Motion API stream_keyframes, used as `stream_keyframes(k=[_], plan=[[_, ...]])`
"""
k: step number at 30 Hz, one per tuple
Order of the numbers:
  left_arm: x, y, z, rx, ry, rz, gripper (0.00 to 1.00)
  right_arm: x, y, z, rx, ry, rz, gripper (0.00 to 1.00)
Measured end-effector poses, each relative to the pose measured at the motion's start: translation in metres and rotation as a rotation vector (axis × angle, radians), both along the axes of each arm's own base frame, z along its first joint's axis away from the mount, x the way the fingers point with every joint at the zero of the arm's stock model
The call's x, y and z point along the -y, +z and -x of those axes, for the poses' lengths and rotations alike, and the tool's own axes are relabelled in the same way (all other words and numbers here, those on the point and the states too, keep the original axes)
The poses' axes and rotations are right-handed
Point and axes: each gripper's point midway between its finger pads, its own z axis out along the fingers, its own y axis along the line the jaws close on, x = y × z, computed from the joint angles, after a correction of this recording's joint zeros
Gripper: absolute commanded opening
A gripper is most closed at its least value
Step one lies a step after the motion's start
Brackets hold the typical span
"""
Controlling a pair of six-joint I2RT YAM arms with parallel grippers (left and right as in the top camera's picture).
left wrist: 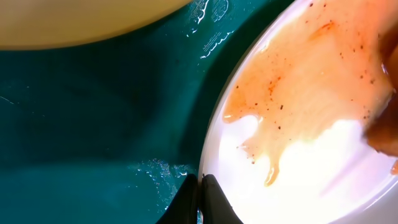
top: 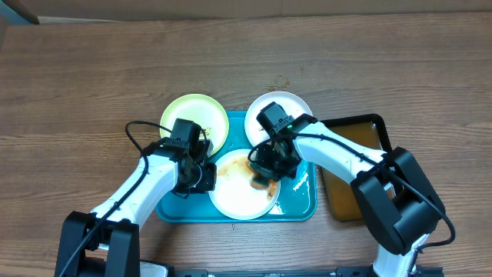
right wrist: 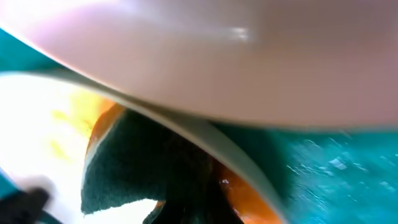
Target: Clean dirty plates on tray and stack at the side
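The front white plate has the orange-brown smear [left wrist: 295, 102] spread across it around the sponge, so my right gripper, already holding the sponge, should lift it off the plate next and dip it in the black tray's liquid [top: 342, 192].
The teal tray [top: 300, 208] holds three plates: a yellow-green plate [top: 192, 117] at the back left, a white plate [top: 280, 106] at the back right, and a front white plate [top: 238, 196] with an orange-brown smear. My left gripper [top: 201, 175] is shut on the left rim of the front white plate [left wrist: 311, 174], as the left wrist view [left wrist: 202, 190] shows. My right gripper [top: 265, 171] is shut on a dark green and orange sponge [right wrist: 124, 168] and presses it onto the smeared plate [right wrist: 37, 118]; in the overhead view the sponge is mostly hidden by the gripper.
A smaller black tray [top: 378, 131] with brownish liquid stands to the right of the teal tray. Water drops lie on the teal tray floor [left wrist: 93, 124]. The back white plate's rim [right wrist: 217, 56] hangs close over the right wrist view. Wooden table [top: 92, 69] lies all round.
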Motion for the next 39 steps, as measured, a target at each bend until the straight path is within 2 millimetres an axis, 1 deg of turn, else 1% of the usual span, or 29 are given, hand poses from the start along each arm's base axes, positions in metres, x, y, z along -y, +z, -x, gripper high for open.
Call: stream_keyframes(k=[2, 4, 9, 14, 19, 23, 27, 29, 32, 34, 36, 39], plan=[[0.0, 0.0, 0.0, 0.001, 0.0, 0.001, 0.04, 0.008, 0.0, 0.01, -0.028, 0.047, 0.024, 0.04], [0.0, 0.0, 0.0, 0.0, 0.0, 0.0, 0.04, 0.011, 0.0, 0.014, -0.033, 0.087, 0.032, 0.04], [0.0, 0.0, 0.0, -0.001, -0.001, 0.002, 0.04, 0.019, 0.003, 0.014, 0.014, 0.183, 0.05, 0.04], [0.003, 0.001, 0.001, -0.007, -0.002, 0.015, 0.04, 0.025, 0.008, 0.009, 0.074, 0.228, 0.083, 0.04], [0.003, 0.001, 0.001, -0.006, -0.002, 0.015, 0.04, 0.019, 0.009, 0.014, 0.098, 0.298, 0.084, 0.04], [0.001, 0.0, 0.001, -0.004, -0.001, 0.006, 0.04, 0.007, 0.008, 0.021, 0.121, 0.356, 0.076, 0.04], [-0.002, 0.0, 0.002, -0.008, 0.002, -0.011, 0.04, -0.006, 0.008, 0.024, 0.158, 0.393, 0.069, 0.04], [-0.003, 0.0, 0.002, -0.01, 0.003, -0.014, 0.04, -0.006, 0.008, 0.025, 0.16, 0.395, 0.074, 0.04], [-0.003, 0.0, 0.003, -0.011, 0.006, -0.014, 0.04, -0.001, 0.009, 0.024, 0.154, 0.388, 0.093, 0.04], [-0.003, 0.001, 0.003, -0.01, 0.006, -0.015, 0.04, 0.005, 0.014, 0.019, 0.162, 0.377, 0.112, 0.04], [-0.004, 0.004, 0.003, 0.0, 0.007, -0.019, 0.04, 0.012, 0.025, 0.013, 0.189, 0.365, 0.127, 0.04], [-0.009, 0.013, -0.002, 0.046, 0.01, -0.041, 0.04, 0.02, 0.054, -0.006, 0.28, 0.335, 0.14, 0.04]])
